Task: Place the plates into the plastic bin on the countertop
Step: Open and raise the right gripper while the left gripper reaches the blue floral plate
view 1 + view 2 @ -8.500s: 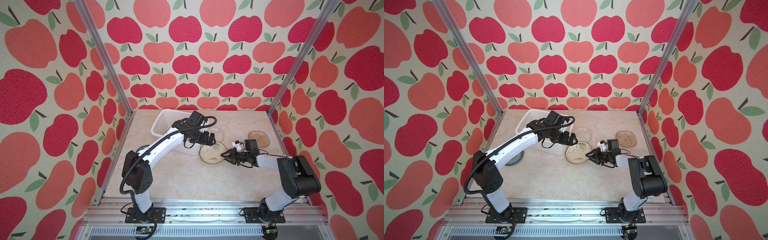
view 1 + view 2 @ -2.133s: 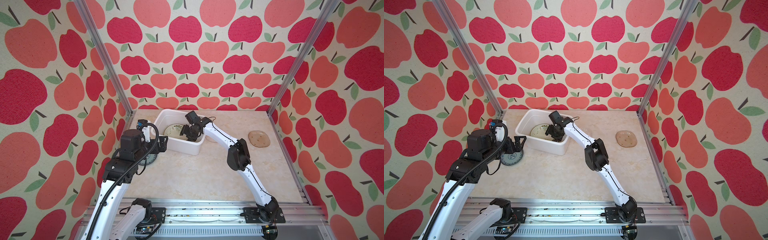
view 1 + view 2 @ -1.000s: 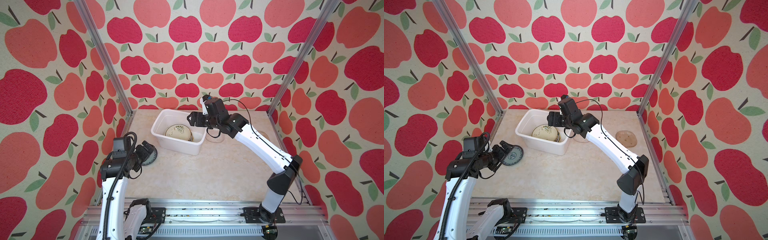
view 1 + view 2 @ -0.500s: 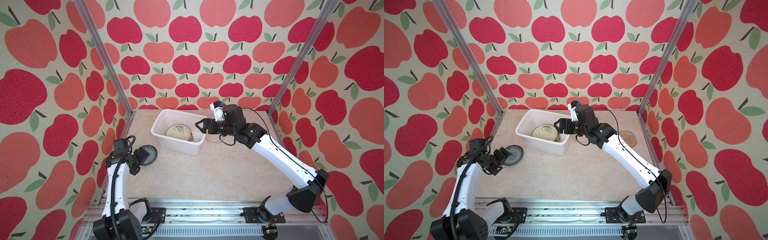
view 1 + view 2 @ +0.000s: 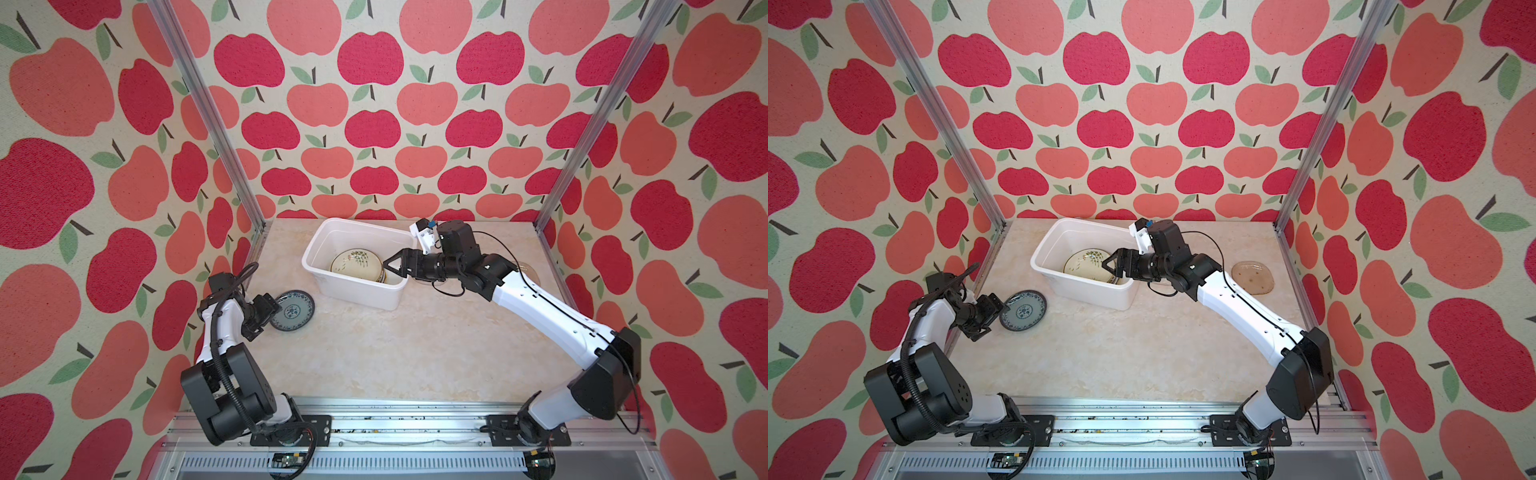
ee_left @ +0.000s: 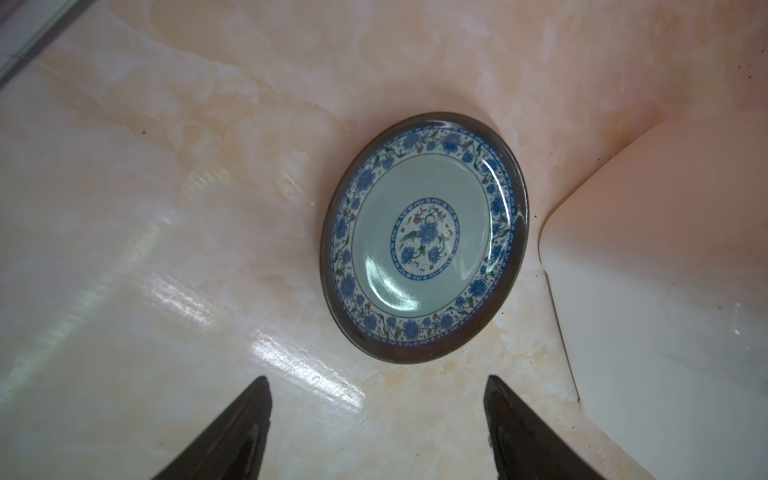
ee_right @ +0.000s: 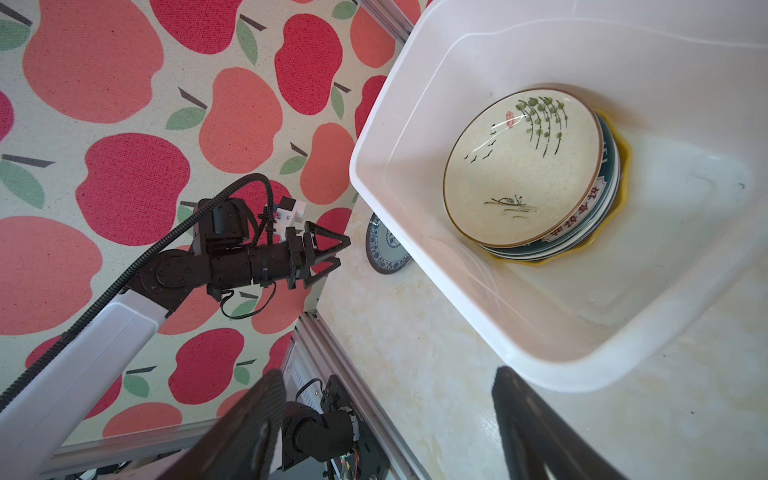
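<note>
Next, my left gripper picks up the blue-patterned plate (image 5: 293, 310) and hands it to my right gripper above the bin (image 5: 360, 254), because the plate is far from my right gripper.
The white plastic bin (image 5: 357, 291) (image 5: 1088, 293) stands at the back of the countertop (image 5: 395, 345). Inside it is a stack of plates topped by a cream leaf-painted plate (image 5: 356, 264) (image 7: 523, 166). A blue-patterned plate with a dark rim (image 5: 292, 311) (image 6: 424, 237) lies flat left of the bin. My left gripper (image 5: 270, 309) (image 6: 376, 380) is open and empty, its tips just short of that plate's left edge. My right gripper (image 5: 388, 266) (image 7: 386, 374) hangs open and empty over the bin's right end. A brown glass plate (image 5: 1253, 277) lies at the right.
Aluminium rails (image 5: 415, 405) edge the countertop at the front and sides. Apple-patterned walls close in the left, back and right. The left rail (image 5: 984, 266) runs close behind my left gripper. My right forearm (image 5: 540, 307) stretches across the right half of the countertop.
My left arm has folded down low, with its gripper drawn up at the blue plate's left edge and its jaws a little narrower. My right elbow has swung out to the right.
</note>
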`<state>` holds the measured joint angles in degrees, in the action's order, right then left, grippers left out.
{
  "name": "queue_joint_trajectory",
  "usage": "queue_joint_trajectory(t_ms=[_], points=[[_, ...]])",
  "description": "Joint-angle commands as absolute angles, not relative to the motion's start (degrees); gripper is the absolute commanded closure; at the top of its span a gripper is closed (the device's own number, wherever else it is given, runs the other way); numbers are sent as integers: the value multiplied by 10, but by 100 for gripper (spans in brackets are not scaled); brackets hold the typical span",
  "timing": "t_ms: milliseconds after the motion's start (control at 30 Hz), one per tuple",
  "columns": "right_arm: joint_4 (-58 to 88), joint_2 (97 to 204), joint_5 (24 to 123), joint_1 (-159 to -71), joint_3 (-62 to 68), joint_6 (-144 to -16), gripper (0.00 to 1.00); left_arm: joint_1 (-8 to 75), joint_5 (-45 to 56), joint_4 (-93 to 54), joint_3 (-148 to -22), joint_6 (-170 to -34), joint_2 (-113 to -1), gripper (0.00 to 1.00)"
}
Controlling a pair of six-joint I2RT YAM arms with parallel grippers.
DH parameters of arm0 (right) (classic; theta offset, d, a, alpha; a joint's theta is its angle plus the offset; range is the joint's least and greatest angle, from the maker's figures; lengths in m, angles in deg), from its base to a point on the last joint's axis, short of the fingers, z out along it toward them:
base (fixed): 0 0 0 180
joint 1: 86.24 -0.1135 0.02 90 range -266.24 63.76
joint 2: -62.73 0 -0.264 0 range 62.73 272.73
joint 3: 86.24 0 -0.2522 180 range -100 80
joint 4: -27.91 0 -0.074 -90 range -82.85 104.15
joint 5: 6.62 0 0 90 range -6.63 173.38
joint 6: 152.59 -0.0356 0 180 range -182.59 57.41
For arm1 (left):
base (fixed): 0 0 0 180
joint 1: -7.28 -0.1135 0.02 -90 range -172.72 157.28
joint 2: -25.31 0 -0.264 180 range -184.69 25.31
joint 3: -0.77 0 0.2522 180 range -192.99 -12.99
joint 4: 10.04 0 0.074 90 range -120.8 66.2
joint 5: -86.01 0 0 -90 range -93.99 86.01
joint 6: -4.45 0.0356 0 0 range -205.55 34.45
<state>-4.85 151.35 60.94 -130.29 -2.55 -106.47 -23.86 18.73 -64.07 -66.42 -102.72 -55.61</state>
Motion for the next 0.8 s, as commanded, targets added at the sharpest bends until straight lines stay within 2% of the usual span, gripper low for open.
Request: queue_joint_trajectory(t_ms=[0, 233, 533, 767], points=[[-38, 1538, 566, -1297, -44, -1080, 19, -265, 246, -586, -643, -994, -600, 24], [-31, 1566, 556, -1292, -69, -1086, 19, -286, 264, -550, -635, -971, -662, 27], [-3, 1585, 548, -1291, -74, -1118, 21, -287, 294, -462, -614, -996, -716, 36], [-14, 1564, 582, -1290, -60, -1102, 21, -278, 282, -426, -591, -997, -722, 52]])
